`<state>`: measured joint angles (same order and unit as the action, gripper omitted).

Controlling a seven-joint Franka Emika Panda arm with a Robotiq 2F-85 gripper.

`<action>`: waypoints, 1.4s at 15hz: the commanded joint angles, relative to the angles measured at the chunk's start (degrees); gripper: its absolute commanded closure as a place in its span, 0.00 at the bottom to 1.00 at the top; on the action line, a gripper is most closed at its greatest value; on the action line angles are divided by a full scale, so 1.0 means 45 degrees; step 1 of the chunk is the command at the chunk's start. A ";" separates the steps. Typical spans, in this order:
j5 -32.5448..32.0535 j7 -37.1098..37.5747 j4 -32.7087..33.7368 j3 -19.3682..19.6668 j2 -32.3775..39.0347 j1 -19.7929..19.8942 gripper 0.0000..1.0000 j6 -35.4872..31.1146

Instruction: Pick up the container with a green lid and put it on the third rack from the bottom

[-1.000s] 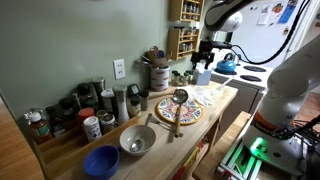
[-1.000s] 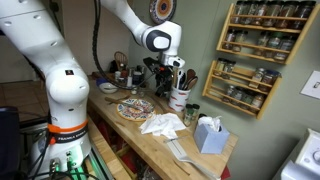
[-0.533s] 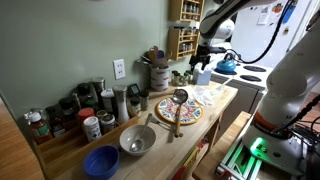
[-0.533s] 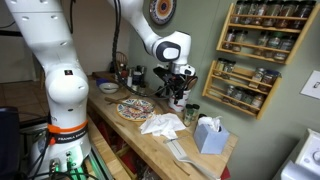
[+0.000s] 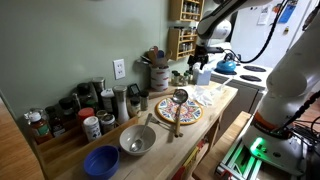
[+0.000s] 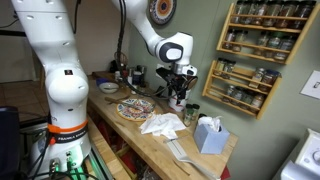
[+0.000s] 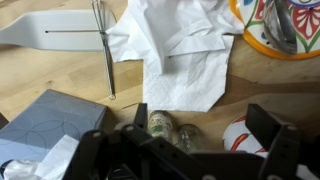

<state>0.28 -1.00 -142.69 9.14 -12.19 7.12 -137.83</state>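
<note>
The container with a green lid (image 7: 160, 123) stands well below my open fingers and to one side, so my gripper should keep going sideways and down until the fingers are on both sides of its lid (image 6: 186, 109).
Two small jars stand side by side on the wooden counter, and the left one (image 7: 160, 124) has a greenish top; they show in an exterior view (image 6: 191, 112) beside the white utensil crock (image 7: 240, 137). My gripper (image 7: 200, 126) is open and empty, still well above them and to one side. It shows in both exterior views (image 6: 179, 90) (image 5: 201, 62). The brown wooden spice rack (image 6: 257, 55) hangs on the wall with several tiers of small jars, up and away from the gripper; it also shows in an exterior view (image 5: 184, 30).
A crumpled white napkin (image 7: 180, 50), a whisk (image 7: 104, 50), a tissue box (image 7: 55, 125) and a patterned plate (image 7: 285, 25) lie around the jars. A white bowl with a steel spoon in it, a blue bowl (image 5: 101, 160) and many bottles (image 5: 80, 108) stand further along the counter.
My gripper has moved from over the utensil crock sideways and down a little, still well above the two small jars. It stays open. Nothing on the counter has moved.
</note>
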 commanded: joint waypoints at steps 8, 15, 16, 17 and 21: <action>-0.0108 -0.0048 0.3328 0.0059 0.4523 0.0301 0.00 -0.1550; 0.0623 -0.0674 0.4515 -0.0111 0.5922 0.0722 0.04 -0.1399; 0.0612 -0.0655 0.4618 -0.0113 0.6036 0.0743 0.11 -0.1388; 0.0702 -0.0696 0.4767 -0.0143 0.6141 0.0772 0.20 -0.1291; 0.0856 -0.0757 0.5146 -0.0242 0.6465 0.0821 0.46 -0.1171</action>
<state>2.33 -2.67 -121.38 9.03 15.28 9.82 -144.20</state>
